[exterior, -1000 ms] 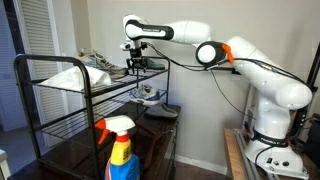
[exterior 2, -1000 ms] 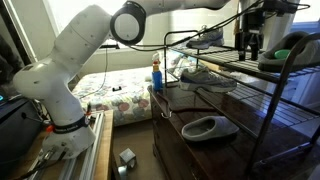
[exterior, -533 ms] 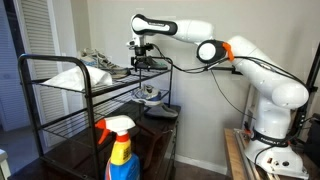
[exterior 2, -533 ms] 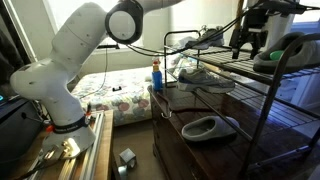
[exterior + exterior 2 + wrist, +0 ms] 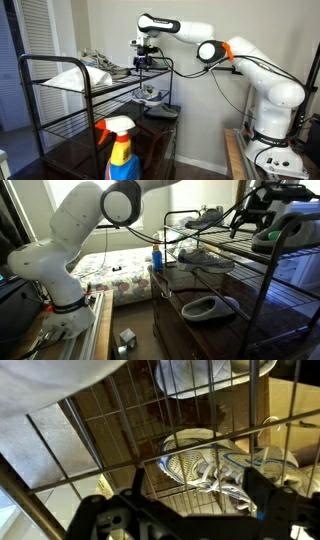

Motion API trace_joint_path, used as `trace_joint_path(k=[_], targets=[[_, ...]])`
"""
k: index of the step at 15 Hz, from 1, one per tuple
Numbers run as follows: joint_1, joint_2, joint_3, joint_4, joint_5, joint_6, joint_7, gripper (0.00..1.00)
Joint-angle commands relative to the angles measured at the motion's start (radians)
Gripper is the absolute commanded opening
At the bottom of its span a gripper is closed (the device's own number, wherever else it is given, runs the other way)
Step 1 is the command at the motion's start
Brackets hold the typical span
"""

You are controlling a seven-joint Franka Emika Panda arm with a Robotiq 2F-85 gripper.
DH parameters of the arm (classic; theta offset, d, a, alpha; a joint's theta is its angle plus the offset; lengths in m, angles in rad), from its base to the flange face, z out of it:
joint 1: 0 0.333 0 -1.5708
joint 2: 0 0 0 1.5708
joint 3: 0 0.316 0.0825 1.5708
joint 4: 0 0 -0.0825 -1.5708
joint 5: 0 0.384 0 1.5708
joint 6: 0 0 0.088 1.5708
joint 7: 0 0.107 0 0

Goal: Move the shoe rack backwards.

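Note:
The robot's gripper has its fingers slanted across the top shelf's wire grid (image 5: 125,422) and is already closing, so it should next turn square to the crossbar (image 5: 225,438) and move the shoe rack backwards.
The shoe rack (image 5: 30,100) is a tall black tubular rack with wire-grid shelves and shoes on them. It also shows in an exterior view (image 5: 270,290). My gripper (image 5: 146,60) is at the far end of the rack's top shelf, near the wall, and tilted in an exterior view (image 5: 246,218). In the wrist view my gripper (image 5: 195,500) has its fingers wide apart over the wire grid (image 5: 100,440), with a sneaker (image 5: 210,470) on the shelf below. I cannot tell whether a finger touches the rack.
A blue and orange spray bottle (image 5: 120,150) stands in front on a dark glossy table (image 5: 70,160). The wall lies close behind the rack. A bed (image 5: 120,275) is at the back. My robot base (image 5: 268,150) stands beside the rack.
My gripper has moved along the rack's top toward the wall and tilted. The rack appears to have shifted slightly the same way.

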Motion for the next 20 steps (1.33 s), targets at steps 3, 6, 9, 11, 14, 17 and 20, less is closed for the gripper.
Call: trace_joint_path(k=[3, 6, 9, 11, 14, 17, 20], targets=[[-0.001, -0.005, 0.001, -0.026, 0.021, 0.023, 0.088, 0.76], [0.017, -0.001, -0.016, -0.027, -0.024, 0.027, 0.037, 0.85], [0.047, 0.009, -0.043, -0.032, -0.102, 0.046, -0.041, 1.0], [0.063, 0.013, -0.05, -0.029, -0.131, 0.056, -0.068, 1.0], [0.078, 0.015, -0.058, -0.024, -0.161, 0.072, -0.086, 0.66], [0.095, 0.012, -0.071, -0.015, -0.193, 0.07, -0.101, 0.45], [0.125, 0.013, -0.092, 0.003, -0.244, 0.056, -0.128, 0.37]])
